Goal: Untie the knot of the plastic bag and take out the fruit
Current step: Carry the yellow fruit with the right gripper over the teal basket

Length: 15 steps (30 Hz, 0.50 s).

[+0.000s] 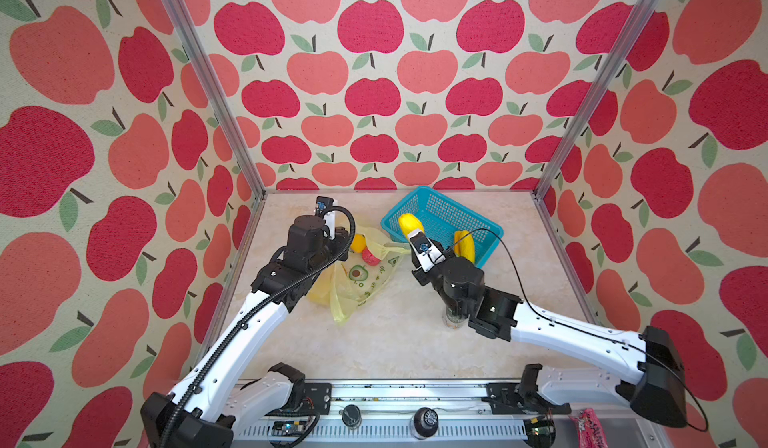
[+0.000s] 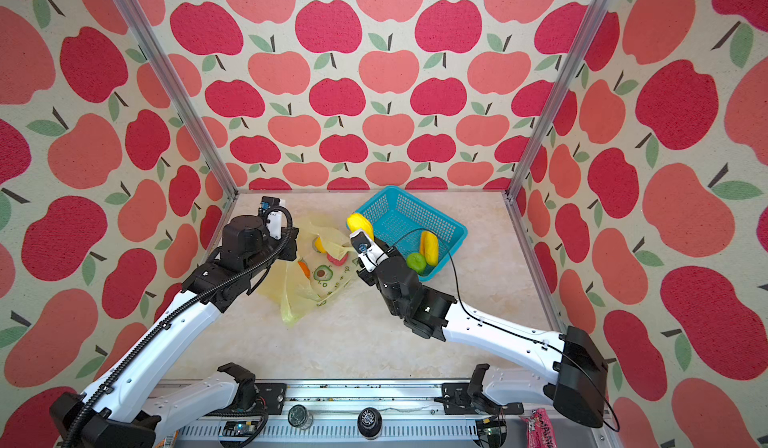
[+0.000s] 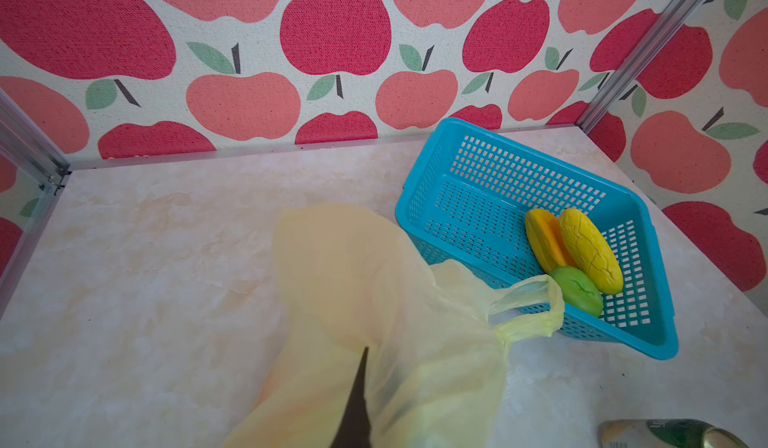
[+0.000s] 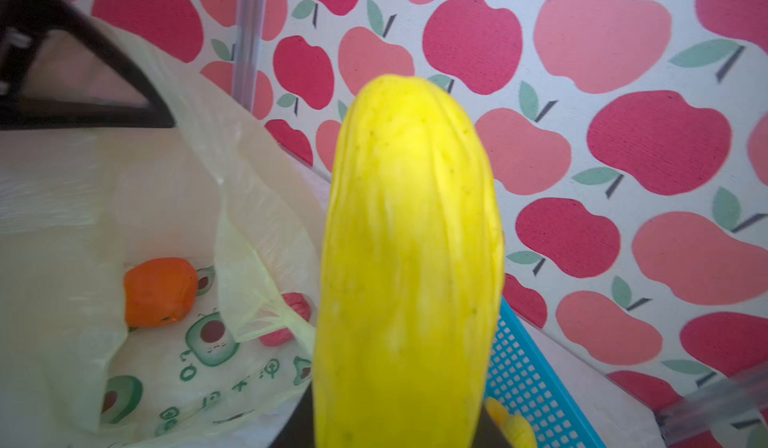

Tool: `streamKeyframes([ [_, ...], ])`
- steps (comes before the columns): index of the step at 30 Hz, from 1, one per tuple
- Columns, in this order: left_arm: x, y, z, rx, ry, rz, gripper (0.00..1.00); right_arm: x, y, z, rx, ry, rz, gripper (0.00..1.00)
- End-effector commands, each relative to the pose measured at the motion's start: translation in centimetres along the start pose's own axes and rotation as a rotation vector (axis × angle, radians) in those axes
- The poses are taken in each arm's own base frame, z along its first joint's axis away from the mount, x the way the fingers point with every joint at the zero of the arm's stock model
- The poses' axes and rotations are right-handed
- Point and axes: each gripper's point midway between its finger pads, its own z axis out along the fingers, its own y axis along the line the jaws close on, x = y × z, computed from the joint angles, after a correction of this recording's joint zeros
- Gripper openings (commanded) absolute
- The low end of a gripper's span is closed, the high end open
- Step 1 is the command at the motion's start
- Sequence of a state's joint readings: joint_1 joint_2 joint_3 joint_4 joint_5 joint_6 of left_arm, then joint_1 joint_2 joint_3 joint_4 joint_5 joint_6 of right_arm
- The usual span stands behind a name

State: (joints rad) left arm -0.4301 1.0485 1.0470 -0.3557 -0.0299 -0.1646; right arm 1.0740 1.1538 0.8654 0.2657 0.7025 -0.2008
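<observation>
The long yellow fruit [image 2: 360, 224] is clear of the plastic bag. My right gripper continues over the teal basket and lets go low beside the lumpy yellow fruit [image 2: 430, 247].
The pale-yellow plastic bag [image 1: 361, 284] [image 2: 316, 284] lies left of centre with its mouth held up and open. My left gripper [image 1: 340, 237] [image 3: 359, 400] is shut on its upper edge, and the plastic drapes over the jaws. The knot is out of view; one handle loop [image 3: 528, 300] hangs loose. Inside the bag lie an orange fruit [image 4: 160, 292] and a pink-red fruit [image 1: 371, 256]. My right gripper [image 1: 415, 238] [image 4: 399, 421] is shut on a long yellow fruit [image 1: 409, 223] [image 4: 407, 238], raised between the bag and the basket's near-left rim.
The teal mesh basket [image 1: 440, 209] [image 3: 419, 167] stands at the back right. It holds a lumpy yellow fruit [image 3: 590, 250], a yellow-orange piece [image 3: 542, 238] and a green fruit [image 3: 577, 290]. A green can [image 1: 453, 319] stands under my right arm. A pink packet [image 1: 590, 425] lies on the front rail.
</observation>
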Motion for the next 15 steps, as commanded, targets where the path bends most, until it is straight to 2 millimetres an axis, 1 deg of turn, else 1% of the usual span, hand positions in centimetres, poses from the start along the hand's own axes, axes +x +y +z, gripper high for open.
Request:
streamKeyframes([
  [1,-1.4,-0.1,-0.4,0.0,-0.029,0.011,0.0,1.8,-5.1,0.0,0.13,0.024,0.167,0.23],
  [2,-1.4,-0.2,-0.4,0.003,-0.028,0.01,0.0,2.7,-6.3,0.2,0.154,0.05,0.203,0.24],
  [5,-1.3,-0.2,-0.4,0.005,-0.029,0.01,0.0,5.7,-8.8,1.3,0.208,0.15,0.29,0.25],
  [9,-1.3,-0.3,-0.5,0.01,-0.03,0.007,0.0,10.4,-10.8,3.1,0.255,0.323,0.4,0.23],
  [11,-1.3,-0.3,-0.5,0.01,-0.033,0.007,0.0,13.5,-12.2,3.7,0.329,0.449,0.434,0.22],
  [12,-1.3,-0.3,-0.5,0.008,-0.035,0.007,0.0,14.6,-12.6,4.1,0.348,0.497,0.449,0.21],
  [14,-1.4,-0.3,-0.6,0.01,-0.032,0.008,0.0,17.3,-13.0,4.9,0.355,0.6,0.495,0.17],
  [15,-1.4,-0.4,-0.6,0.012,-0.031,0.009,0.0,18.3,-12.9,5.3,0.344,0.635,0.521,0.14],
])
